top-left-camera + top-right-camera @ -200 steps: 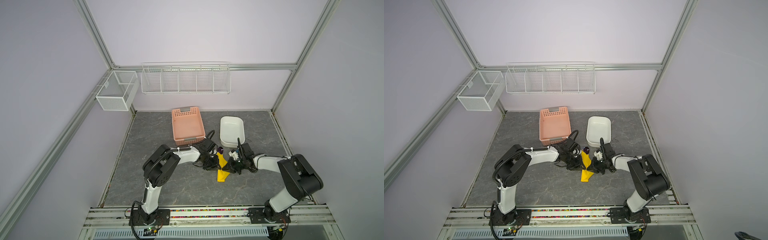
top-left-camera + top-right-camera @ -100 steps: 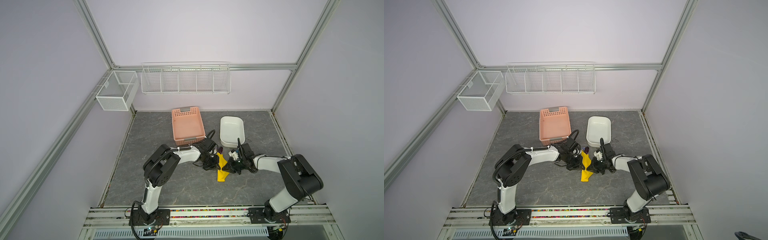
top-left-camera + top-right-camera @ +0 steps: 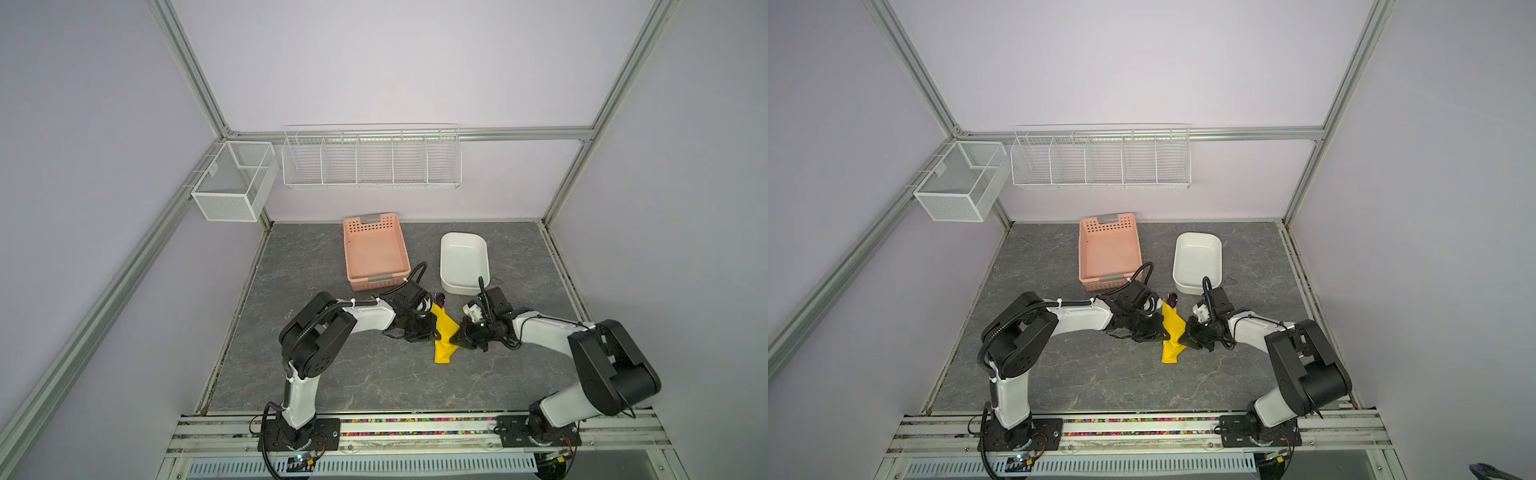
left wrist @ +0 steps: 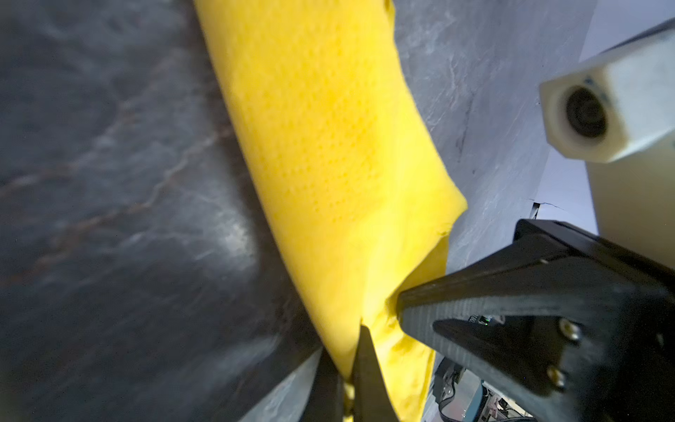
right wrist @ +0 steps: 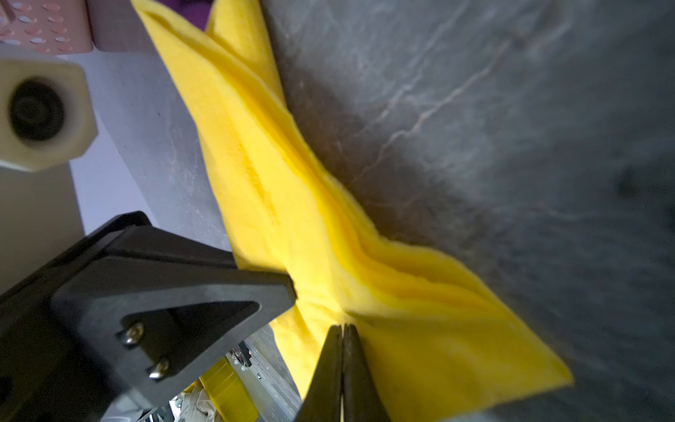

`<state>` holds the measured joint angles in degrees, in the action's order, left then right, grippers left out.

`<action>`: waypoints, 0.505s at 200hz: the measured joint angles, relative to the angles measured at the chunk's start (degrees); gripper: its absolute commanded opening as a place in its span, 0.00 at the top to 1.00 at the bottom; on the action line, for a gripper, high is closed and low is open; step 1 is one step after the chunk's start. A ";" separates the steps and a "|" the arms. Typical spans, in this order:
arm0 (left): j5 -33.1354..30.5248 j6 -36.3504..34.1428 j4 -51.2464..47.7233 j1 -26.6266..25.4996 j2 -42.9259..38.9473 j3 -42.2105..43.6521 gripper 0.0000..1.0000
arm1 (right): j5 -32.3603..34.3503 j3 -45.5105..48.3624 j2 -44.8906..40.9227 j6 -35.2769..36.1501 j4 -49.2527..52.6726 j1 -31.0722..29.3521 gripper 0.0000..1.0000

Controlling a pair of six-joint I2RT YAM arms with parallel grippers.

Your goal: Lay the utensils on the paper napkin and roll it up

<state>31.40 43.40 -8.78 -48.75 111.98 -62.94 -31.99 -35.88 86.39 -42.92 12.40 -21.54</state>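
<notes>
My left gripper should keep holding and lifting the bundle, as it pinches the napkin's folded edge [image 4: 336, 330], until my right gripper opens around the bundle's lower end [image 3: 442, 354].
The paper napkin [image 3: 444, 332] [image 3: 1173, 328] lies folded into a narrow yellow bundle on the grey table between my two grippers. Glossy purple heads of the utensils [image 3: 439, 297] [image 3: 1171, 297] poke out of its far end; their handles are hidden inside. My left gripper [image 3: 434, 332] [image 4: 345, 365] is shut on the napkin's [image 4: 328, 146] left edge, with yellow paper pinched between its jaws. From the opposite side my right gripper [image 3: 454, 337] [image 5: 343, 327] is shut on the napkin's [image 5: 292, 204] right edge. The two tips nearly meet across the bundle.
A pink perforated basket [image 3: 374, 282] stands just behind the left arm. A white tub [image 3: 463, 286] stands behind the right arm. White wire racks [image 3: 372, 158] hang on the back wall and the left rail.
My left gripper's jaws have closed onto the napkin's edge. The right gripper has stayed shut, and the bundle has hardly moved.
</notes>
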 measured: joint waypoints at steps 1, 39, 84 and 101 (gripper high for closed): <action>0.00 -0.02 0.04 0.00 -0.02 0.02 1.00 | 0.04 0.00 -0.07 0.02 0.11 0.00 0.93; -1.53 -1.27 0.83 0.50 -1.27 1.64 1.00 | 1.38 -0.87 -3.72 0.98 4.68 1.05 0.93; -4.24 -2.56 1.25 0.90 -3.37 3.56 1.00 | 2.84 -1.70 -8.33 1.99 9.09 2.91 0.94; -5.31 -3.26 1.27 0.92 -4.28 4.28 1.00 | 3.28 -1.95 -9.75 2.32 10.40 3.50 0.94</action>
<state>26.09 40.14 -7.51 -47.83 107.70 -58.65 -28.71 -37.82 76.64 -40.60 22.81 -18.04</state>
